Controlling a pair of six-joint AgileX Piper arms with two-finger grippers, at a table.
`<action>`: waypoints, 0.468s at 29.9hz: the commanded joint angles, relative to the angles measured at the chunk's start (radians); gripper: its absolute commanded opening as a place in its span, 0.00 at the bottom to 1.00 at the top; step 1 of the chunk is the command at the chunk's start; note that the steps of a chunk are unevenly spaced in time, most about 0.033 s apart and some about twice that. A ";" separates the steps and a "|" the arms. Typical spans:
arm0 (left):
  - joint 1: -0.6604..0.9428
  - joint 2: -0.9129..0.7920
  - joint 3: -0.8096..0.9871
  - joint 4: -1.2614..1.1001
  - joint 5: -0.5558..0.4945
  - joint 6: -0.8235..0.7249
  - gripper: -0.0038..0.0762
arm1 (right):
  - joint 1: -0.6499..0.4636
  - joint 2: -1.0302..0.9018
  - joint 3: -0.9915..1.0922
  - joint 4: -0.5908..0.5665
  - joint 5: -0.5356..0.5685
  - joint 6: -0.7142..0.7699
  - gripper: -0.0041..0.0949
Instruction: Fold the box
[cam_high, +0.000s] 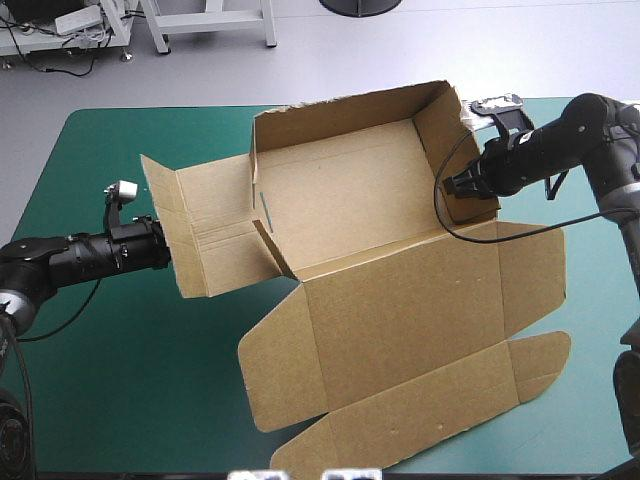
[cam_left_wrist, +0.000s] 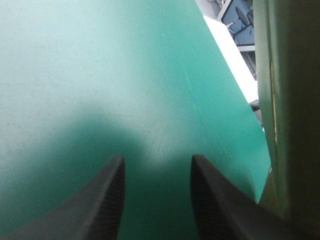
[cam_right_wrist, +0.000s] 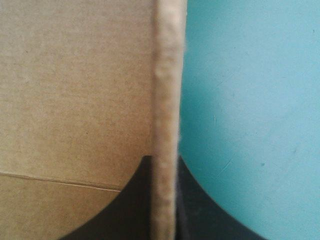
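The box's tilted flap (cam_high: 233, 226) is split by a crease (cam_high: 192, 232) at my left gripper, so the flap will bend double into a side of the box when I fold it inward.
The brown box (cam_high: 400, 310) lies in the table's middle as a half-raised tray: back wall and right wall up, lid flat toward the front. My right gripper (cam_high: 455, 185) is shut on the box's right wall. In the right wrist view the wall's edge (cam_right_wrist: 167, 75) runs between its fingers (cam_right_wrist: 164, 162). My left gripper (cam_high: 162, 252) sits at the outer side of the tilted left flap (cam_high: 195, 225). In the left wrist view it stands open (cam_left_wrist: 157, 159) over bare cover, with the board (cam_left_wrist: 292, 100) beside it, not between the fingers.
The teal-green cover (cam_high: 110, 380) shows to the front left of the box. The lid's flaps (cam_high: 420, 415) reach close to the table's front edge. The box's back wall (cam_high: 340, 110) stands near the far edge.
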 joint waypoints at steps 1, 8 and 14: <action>0.002 -0.023 -0.025 -0.093 0.108 -0.011 0.43 | -0.007 -0.050 -0.032 0.062 -0.021 0.003 0.02; -0.022 -0.023 -0.025 -0.153 0.108 -0.057 0.48 | -0.006 -0.035 -0.032 0.062 -0.054 0.010 0.02; -0.083 -0.023 -0.025 -0.153 0.108 -0.081 0.55 | -0.006 -0.004 -0.032 0.079 -0.064 0.012 0.02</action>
